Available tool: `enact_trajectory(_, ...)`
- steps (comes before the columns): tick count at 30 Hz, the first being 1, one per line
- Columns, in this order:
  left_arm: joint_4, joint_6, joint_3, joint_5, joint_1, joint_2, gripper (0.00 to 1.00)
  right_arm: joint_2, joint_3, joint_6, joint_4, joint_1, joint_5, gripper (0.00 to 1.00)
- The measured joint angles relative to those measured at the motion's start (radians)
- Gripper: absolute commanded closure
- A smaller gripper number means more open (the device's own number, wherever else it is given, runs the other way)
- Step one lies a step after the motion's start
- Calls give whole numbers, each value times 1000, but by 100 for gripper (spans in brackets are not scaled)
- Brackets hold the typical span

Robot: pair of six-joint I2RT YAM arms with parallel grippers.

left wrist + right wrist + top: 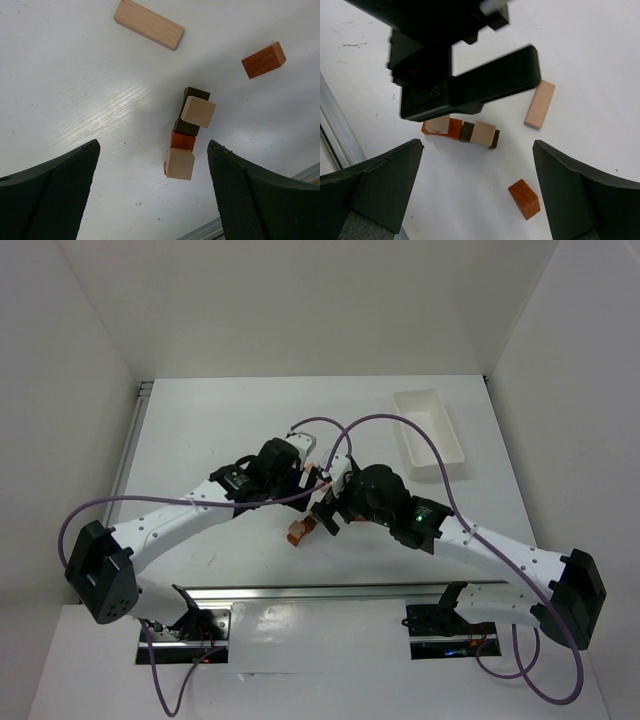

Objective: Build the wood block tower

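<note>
The cluster (465,131) is under my left gripper, so that gripper should move back before my right gripper picks up the long tan block (539,105) and lays it across both tan cubes.
The wood block tower is a low cluster on the white table: a dark brown bar (189,125) with a pale tan cube (198,111) on it, and an orange-red piece (183,140) with a second tan cube (180,163) on it. The cluster also shows in the right wrist view (483,133). My left gripper (152,192) is open and empty above the cluster, which lies between its fingers and slightly ahead. My right gripper (477,195) is open and empty, hovering nearby. In the top view both grippers meet mid-table, with an orange piece (297,533) showing below them.
A loose long tan block (148,24) and a loose orange-red block (263,60) lie beyond the cluster; both also show in the right wrist view, the tan block (539,104) and the orange-red one (524,199). The left gripper's black body (460,75) hangs over the cluster. A white tray (430,430) stands back right.
</note>
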Motion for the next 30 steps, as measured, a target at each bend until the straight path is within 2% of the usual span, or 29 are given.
enact_trajectory(5, 7, 2, -18, -14, 4, -80, 4, 0, 10, 6, 6, 0, 35, 0)
enact_trajectory(10, 32, -6, -50, -14, 55, -112, 3, -58, 14, 7, 6, 0, 34, 0)
enact_trajectory(20, 39, -116, -39, 32, 263, -1, 8, -197, 45, 1, 15, 0, 18, 0)
enact_trajectory(26, 19, -198, 27, 72, 472, -4, 11, -159, 46, -6, 24, 0, 114, 0)
enact_trajectory(30, 0, -238, -39, 81, 488, -107, 7, -39, 56, -23, 53, -2, 176, 0)
